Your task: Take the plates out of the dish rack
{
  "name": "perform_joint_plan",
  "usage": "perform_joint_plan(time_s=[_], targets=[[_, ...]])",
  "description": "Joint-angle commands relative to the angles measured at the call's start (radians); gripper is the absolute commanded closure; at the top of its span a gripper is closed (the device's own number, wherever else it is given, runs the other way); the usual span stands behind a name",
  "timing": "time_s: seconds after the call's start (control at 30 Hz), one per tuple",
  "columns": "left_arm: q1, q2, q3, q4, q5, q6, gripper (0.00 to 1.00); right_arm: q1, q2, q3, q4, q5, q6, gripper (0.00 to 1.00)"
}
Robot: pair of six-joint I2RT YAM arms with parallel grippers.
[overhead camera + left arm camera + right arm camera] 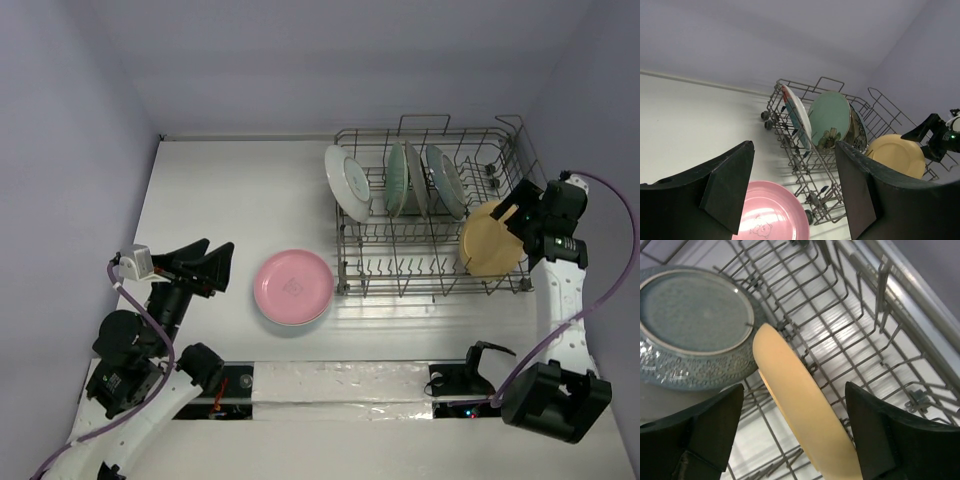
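My right gripper's open fingers have the yellow-orange plate's rim [801, 397] slanted between them, so I should close that gripper on it next and then lift the plate out of the rack.
The grey wire dish rack [396, 270] stands at the back right. In it stand a white plate [347, 183], a mint green plate [399, 178], a dark patterned plate [446, 181] and a yellow-orange plate [488, 242]. A pink plate [292, 285] lies flat on the table left of the rack. My right gripper [512, 216] is open and straddles the yellow-orange plate's rim [800, 405], with a finger on each side and a gap to both. My left gripper [220, 247] is open and empty, left of the pink plate [767, 220].
A blue-grey plate [695, 315] leans just beyond the yellow-orange one in the right wrist view. The rack's upright tines [875, 310] and side rail surround the right gripper. The walls stand close behind and beside the rack. The left wrist view shows the rack's wheels [765, 116].
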Motion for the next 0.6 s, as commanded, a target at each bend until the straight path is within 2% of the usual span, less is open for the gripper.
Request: perform_joint_plan(time_s=[0.0, 0.1, 0.13, 0.2, 0.23, 0.3, 0.33, 0.37, 0.43, 0.5, 0.53, 0.57], targets=[[-0.011, -0.015, 0.023, 0.027, -0.019, 0.014, 0.37, 0.000, -0.080, -0.032, 0.020, -0.124, 0.007, 0.15], [-0.020, -0.011, 0.023, 0.027, -0.017, 0.014, 0.37, 0.000, -0.142, -0.046, 0.027, -0.149, 0.012, 0.27], [-0.020, -0.009, 0.023, 0.029, -0.016, 0.014, 0.37, 0.000, -0.151, -0.049, 0.030, -0.153, 0.012, 0.36], [-0.020, -0.004, 0.025, 0.029, -0.016, 0.014, 0.37, 0.000, -0.163, -0.056, 0.026, -0.155, 0.011, 0.46], [-0.020, -0.003, 0.023, 0.030, -0.016, 0.014, 0.37, 0.000, -0.165, -0.059, 0.033, -0.160, 0.011, 0.58], [-0.020, 0.000, 0.021, 0.030, -0.016, 0.014, 0.37, 0.000, -0.176, -0.077, 0.052, -0.187, 0.023, 0.71], [-0.020, 0.005, 0.021, 0.029, -0.016, 0.014, 0.37, 0.000, -0.179, -0.085, 0.079, -0.198, 0.024, 0.81], [-0.020, 0.009, 0.021, 0.027, -0.016, 0.012, 0.37, 0.000, -0.180, -0.091, 0.096, -0.222, 0.027, 0.84], [-0.020, 0.014, 0.021, 0.029, -0.017, 0.012, 0.37, 0.000, -0.147, -0.091, 0.112, -0.247, 0.034, 0.82], [-0.011, 0.020, 0.021, 0.026, -0.017, 0.012, 0.37, 0.000, -0.110, -0.085, 0.106, -0.290, 0.031, 0.77], [-0.011, 0.022, 0.021, 0.026, -0.019, 0.012, 0.37, 0.000, -0.084, -0.085, 0.104, -0.299, 0.026, 0.69], [-0.001, 0.026, 0.023, 0.024, -0.020, 0.011, 0.37, 0.000, -0.078, -0.089, 0.107, -0.301, 0.024, 0.66]])
